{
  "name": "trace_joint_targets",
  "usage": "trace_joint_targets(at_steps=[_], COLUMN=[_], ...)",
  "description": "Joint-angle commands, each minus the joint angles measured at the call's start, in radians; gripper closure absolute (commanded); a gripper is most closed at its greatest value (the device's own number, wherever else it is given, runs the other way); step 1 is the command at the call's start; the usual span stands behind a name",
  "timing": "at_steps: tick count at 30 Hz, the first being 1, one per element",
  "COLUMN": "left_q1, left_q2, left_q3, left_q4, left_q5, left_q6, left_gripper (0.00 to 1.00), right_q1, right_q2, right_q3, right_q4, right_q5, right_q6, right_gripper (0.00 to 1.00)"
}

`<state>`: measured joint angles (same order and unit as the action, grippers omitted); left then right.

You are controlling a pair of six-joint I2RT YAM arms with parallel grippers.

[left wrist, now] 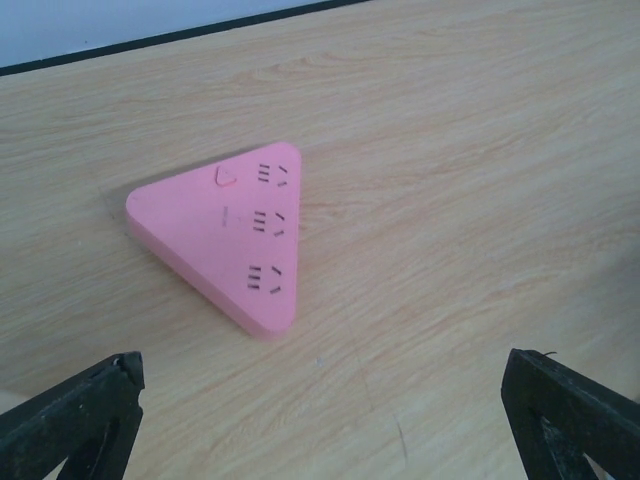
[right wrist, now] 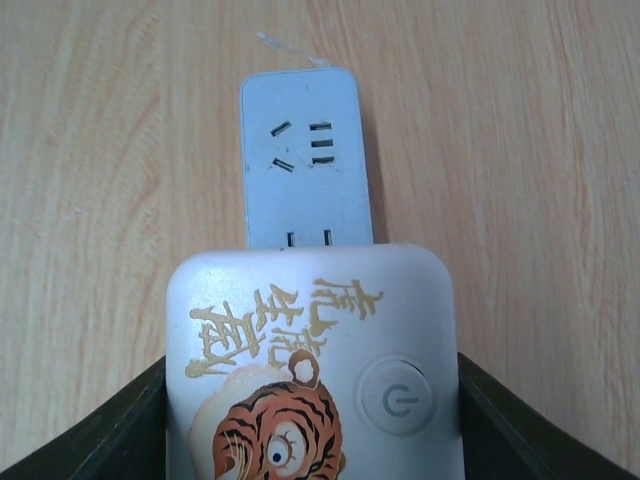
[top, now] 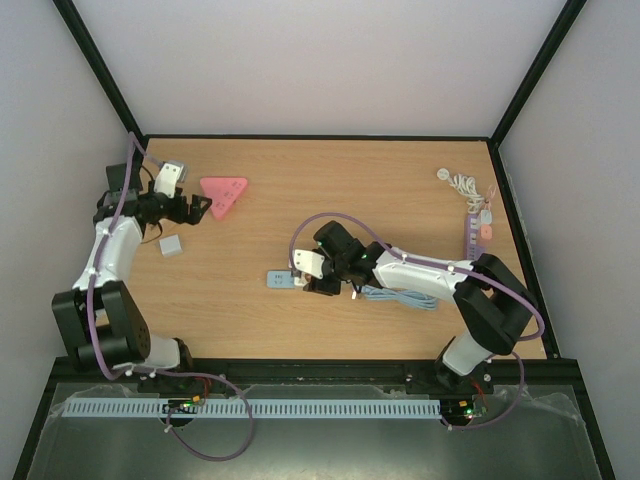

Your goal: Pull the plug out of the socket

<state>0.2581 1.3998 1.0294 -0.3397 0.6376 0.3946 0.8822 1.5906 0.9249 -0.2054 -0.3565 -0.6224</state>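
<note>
My right gripper holds the plug while the socket strip [top: 280, 279] lies loose. My left gripper should take the plug [right wrist: 315, 355], and my right gripper should take the end of the socket strip with the cord.
A white plug [right wrist: 315, 370] with a tiger picture and a power button sits between the fingers of my right gripper [right wrist: 315, 420], which is shut on its sides. It covers the near end of a grey-blue socket strip [right wrist: 305, 160] lying flat on the table. I cannot tell whether its pins are still in the strip. In the top view the right gripper [top: 312, 275] holds the plug [top: 307, 262] over the strip [top: 280, 280] at mid-table. My left gripper [top: 195, 208] is open and empty at the far left, just short of a pink triangular socket block [left wrist: 230, 230].
The pink block [top: 224, 193] lies at the back left. A small grey cube [top: 170, 245] lies near the left arm. A coiled grey cable [top: 400, 297] lies under the right arm. White earphones [top: 460, 182] and a purple strip [top: 472, 230] lie at the back right edge.
</note>
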Motion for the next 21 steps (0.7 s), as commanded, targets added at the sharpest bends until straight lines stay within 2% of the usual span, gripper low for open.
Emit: trace_joint_targets(at_steps=[1,3,5,9,12,16,21], left_q1=[0.009,0.005,-0.012,-0.072,-0.125,-0.188,-0.283], left_q2=[-0.123,-0.155,-0.167,-0.168,-0.181,-0.206,-0.232], left_q3=[-0.059,-0.066,-0.054,-0.026,-0.034,-0.05,-0.059], left_q4=[-0.056,-0.094,-0.158,-0.278,-0.291,-0.282,-0.341], left_q5=[0.01,0.03,0.048,0.054,0.027,0.003,-0.002], left_q6=[0.131,0.168,0.209,0.275,0.281,0.272,0.327], left_gripper=[0.0,0.0,0.0,0.0,0.0,0.0,0.0], right_q1=[0.041,0.042,0.041,0.042,0.041,0.037,-0.018], right_q2=[0.051,0.053,0.048,0.03,0.017,-0.026,-0.106], right_q3=[0.003,0.021,0.034,0.063,0.096,0.095,0.039], right_q4=[-0.066,-0.075,-0.082,-0.099,-0.133,-0.123,-0.096], right_q5=[-0.068,-0.081,-0.091,-0.087,-0.079,-0.072,-0.12], right_q6=[0.075,0.085,0.087,0.094,0.092,0.085,0.067], right_gripper=[0.74,0.72,0.63,0.35,0.23,0.14,0.11])
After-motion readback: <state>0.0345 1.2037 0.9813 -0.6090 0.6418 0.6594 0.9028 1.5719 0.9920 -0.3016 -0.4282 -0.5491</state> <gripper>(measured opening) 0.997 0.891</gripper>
